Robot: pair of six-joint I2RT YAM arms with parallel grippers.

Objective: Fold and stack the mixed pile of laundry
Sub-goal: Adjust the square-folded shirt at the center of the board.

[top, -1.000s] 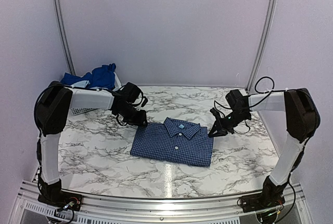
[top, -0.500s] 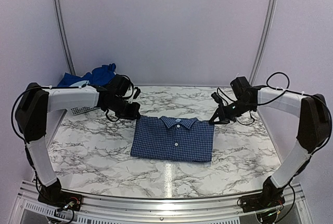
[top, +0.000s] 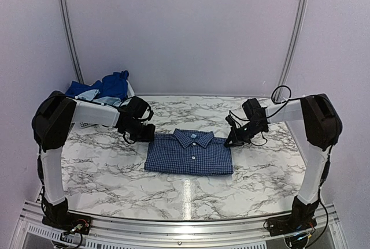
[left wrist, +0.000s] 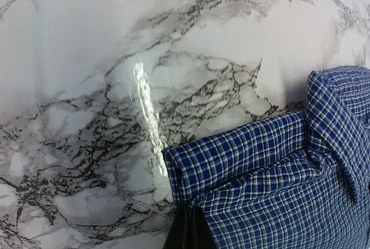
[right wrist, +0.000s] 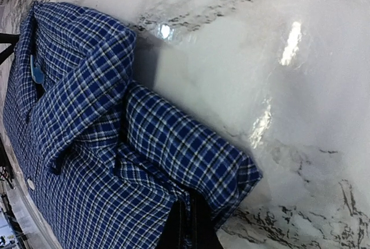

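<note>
The folded shirt (top: 189, 161) takes up the middle of the marble, so the robot's left gripper should slide it to the space (top: 99, 155) in front of the basket before picking up another piece.
The navy small-check button-up shirt (top: 189, 153) lies folded, collar up, in the middle of the marble table. My left gripper (top: 149, 136) is shut on its far left corner, and in the left wrist view the check cloth (left wrist: 272, 174) wraps over my closed fingertips (left wrist: 188, 231). My right gripper (top: 229, 142) is shut on the far right corner, where the folded shoulder (right wrist: 185, 156) drapes over my fingertips (right wrist: 191, 229). The rest of the mixed laundry pile, royal blue clothes (top: 114, 84) and a pale blue piece (top: 90, 95), sits heaped at the back left.
A white slatted basket (top: 87, 123) holds the blue heap at the table's back left corner, just behind my left forearm. Lilac walls with metal posts close in the back and sides. A metal rail runs along the near edge.
My left gripper closed on the shirt's left corner. Both grippers carried the shirt's far edge back and then slightly nearer, and the skewed shirt now lies square and narrower.
</note>
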